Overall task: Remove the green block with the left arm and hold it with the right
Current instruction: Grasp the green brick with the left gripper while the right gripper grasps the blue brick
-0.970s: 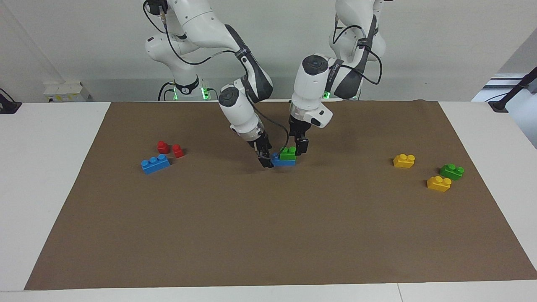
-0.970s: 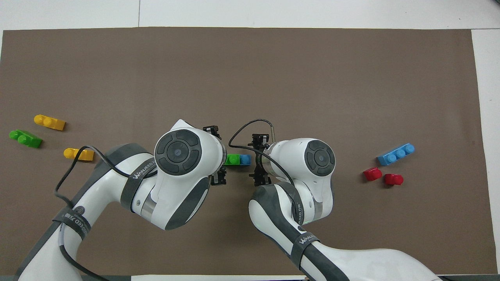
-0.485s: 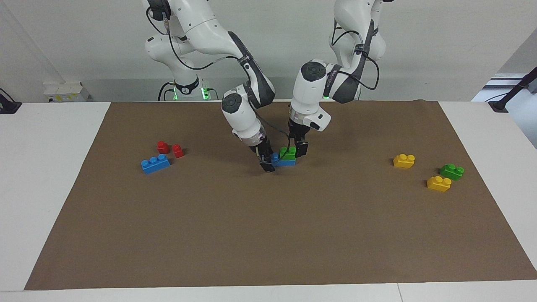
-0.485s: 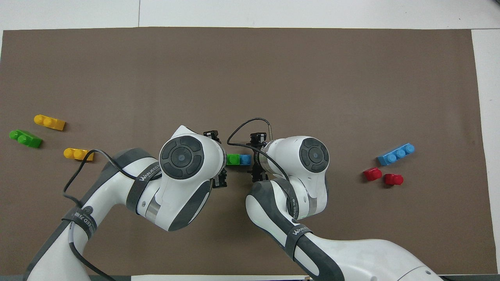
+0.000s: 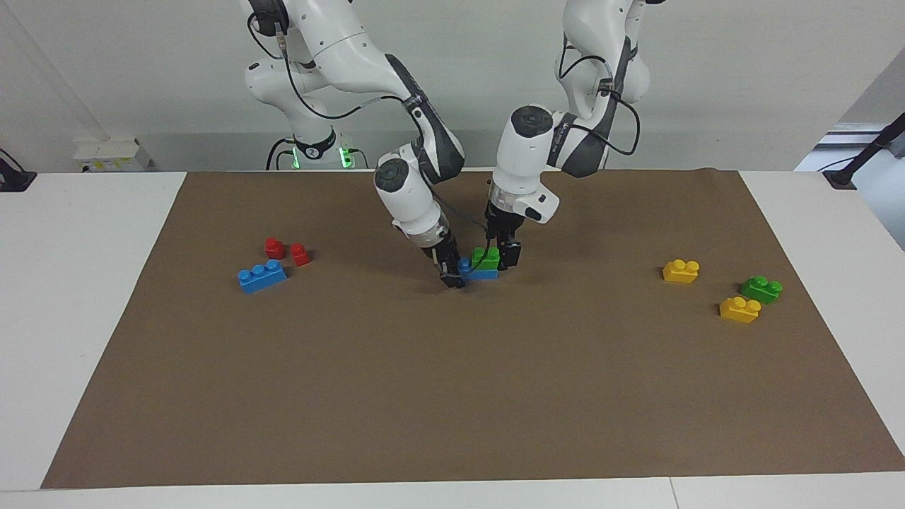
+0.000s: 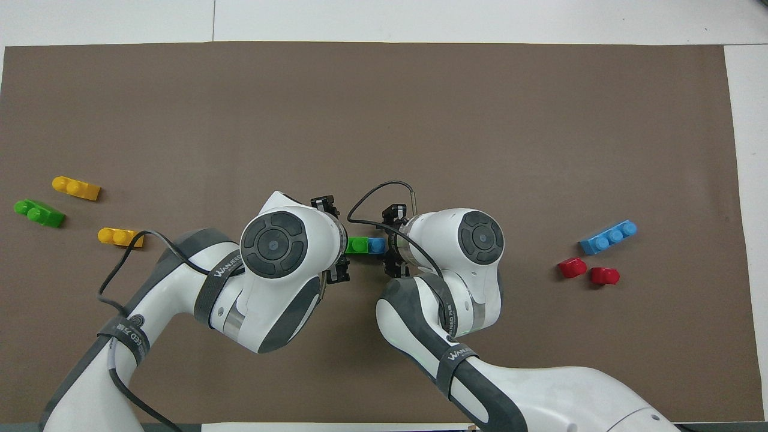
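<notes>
The green block's end (image 6: 350, 245) is the only part my left gripper reaches, so that gripper should go farther over the green block (image 6: 360, 245) and pull while my right gripper holds the blue brick.
The green block (image 5: 486, 258) sits stacked on a blue brick (image 5: 478, 272) in the middle of the brown mat; it also shows in the overhead view (image 6: 358, 245) beside the blue brick's bare stud (image 6: 377, 245). My left gripper (image 5: 505, 256) is down at the green block's end toward the left arm's end of the table, and its wrist covers that end from above (image 6: 338, 243). My right gripper (image 5: 450, 273) is low at the blue brick's end toward the right arm's end of the table (image 6: 391, 243).
A second green brick (image 5: 761, 288) and two yellow bricks (image 5: 681, 271) (image 5: 739, 309) lie toward the left arm's end. A loose blue three-stud brick (image 5: 261, 276) and two red bricks (image 5: 274, 247) (image 5: 300, 254) lie toward the right arm's end.
Both grippers have edged in closer to the stacked bricks, the right one up against the blue brick's end. The stack and the loose bricks have not moved.
</notes>
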Controlling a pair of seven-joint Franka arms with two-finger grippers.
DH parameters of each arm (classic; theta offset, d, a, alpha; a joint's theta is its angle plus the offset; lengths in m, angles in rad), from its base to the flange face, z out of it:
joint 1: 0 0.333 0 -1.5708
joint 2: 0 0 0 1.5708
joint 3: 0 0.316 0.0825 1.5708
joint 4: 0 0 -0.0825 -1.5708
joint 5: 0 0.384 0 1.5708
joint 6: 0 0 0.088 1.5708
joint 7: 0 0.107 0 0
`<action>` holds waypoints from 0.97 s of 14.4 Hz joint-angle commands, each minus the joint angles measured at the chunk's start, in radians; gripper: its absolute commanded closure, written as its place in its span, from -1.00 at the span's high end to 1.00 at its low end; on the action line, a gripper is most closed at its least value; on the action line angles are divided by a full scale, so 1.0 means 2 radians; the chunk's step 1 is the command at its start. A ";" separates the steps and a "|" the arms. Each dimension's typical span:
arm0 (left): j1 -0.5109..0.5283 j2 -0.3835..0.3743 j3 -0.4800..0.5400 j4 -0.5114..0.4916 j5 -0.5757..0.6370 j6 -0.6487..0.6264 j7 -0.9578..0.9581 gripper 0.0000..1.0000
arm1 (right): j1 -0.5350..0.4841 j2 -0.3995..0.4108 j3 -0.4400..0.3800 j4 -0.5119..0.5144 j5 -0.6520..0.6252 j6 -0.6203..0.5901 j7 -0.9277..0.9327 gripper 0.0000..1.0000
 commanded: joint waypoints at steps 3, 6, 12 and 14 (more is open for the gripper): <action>-0.009 0.013 0.006 -0.008 0.007 0.023 -0.012 1.00 | -0.001 0.005 0.002 0.005 0.014 0.006 -0.017 -1.00; -0.008 0.013 0.006 -0.008 0.008 0.023 -0.012 1.00 | -0.002 0.005 0.002 0.005 0.024 0.006 -0.017 -1.00; -0.011 0.014 0.006 -0.011 0.024 0.025 -0.012 0.68 | -0.002 0.005 0.002 0.005 0.032 0.007 -0.018 -1.00; -0.012 0.021 0.006 -0.011 0.034 0.025 -0.022 0.42 | -0.002 0.005 0.002 0.005 0.032 0.006 -0.018 -1.00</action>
